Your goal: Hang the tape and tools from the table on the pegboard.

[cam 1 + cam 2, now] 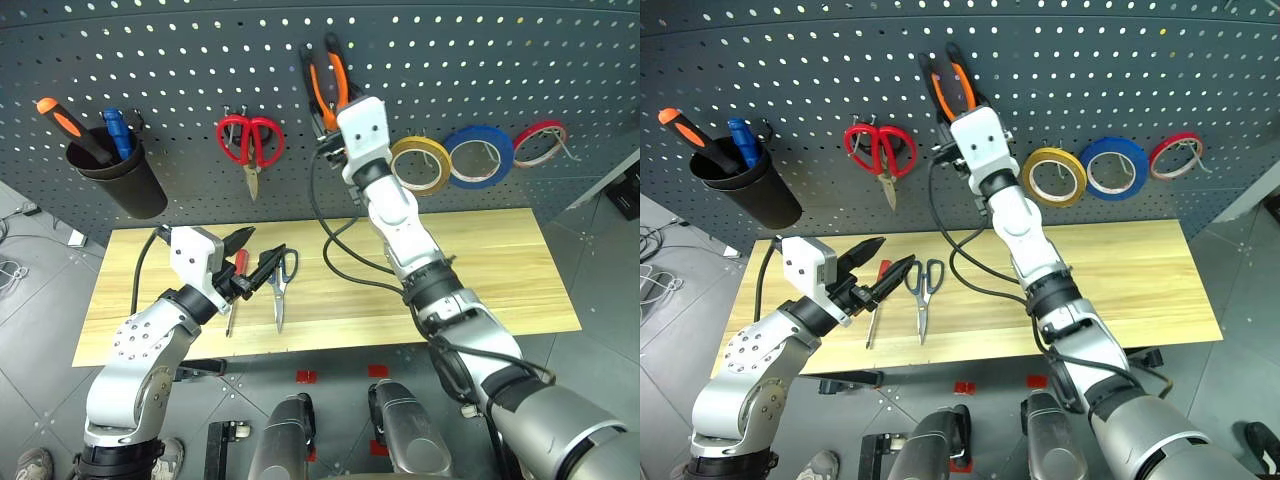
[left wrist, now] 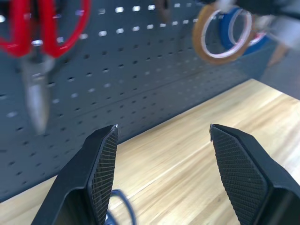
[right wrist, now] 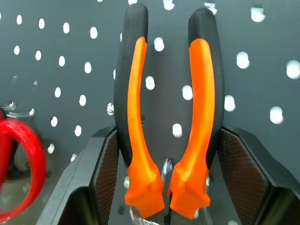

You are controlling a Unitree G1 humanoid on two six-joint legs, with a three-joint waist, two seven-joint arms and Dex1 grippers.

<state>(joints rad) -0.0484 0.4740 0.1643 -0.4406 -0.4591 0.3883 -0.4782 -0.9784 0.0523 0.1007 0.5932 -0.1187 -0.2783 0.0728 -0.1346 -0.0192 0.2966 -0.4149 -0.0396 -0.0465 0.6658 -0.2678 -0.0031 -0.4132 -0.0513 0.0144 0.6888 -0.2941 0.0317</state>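
The dark-handled scissors [image 1: 281,287] will hang in front with loops overlapping when the robot carries them to the pegboard, because hook tips [image 1: 236,110] stick out past the red-handled scissors.
My right gripper [image 1: 330,118] is raised against the pegboard [image 1: 500,60], its fingers [image 3: 105,168] pressed on both sides of the orange-and-black pliers [image 3: 136,117]. The pliers stand handles up, with a metal hook between them low down. The yellow-tan tape [image 1: 421,141] hangs on the board just right of that arm. On the table [image 1: 500,270] lie the red-handled screwdriver [image 1: 240,262] and the dark-handled scissors [image 1: 283,275]. My left gripper [image 1: 268,240] hovers open just above them, holding nothing, and partly hides the screwdriver.
Red-handled scissors [image 1: 250,140] hang left of the pliers. A black cup [image 1: 125,185] at the board's left holds an orange-handled screwdriver [image 1: 60,120] and a blue-handled tool [image 1: 117,130]. A blue tape ring [image 1: 510,158] and a red tape ring [image 1: 543,125] hang right of the tape. A black cable [image 1: 340,260] droops over the table.
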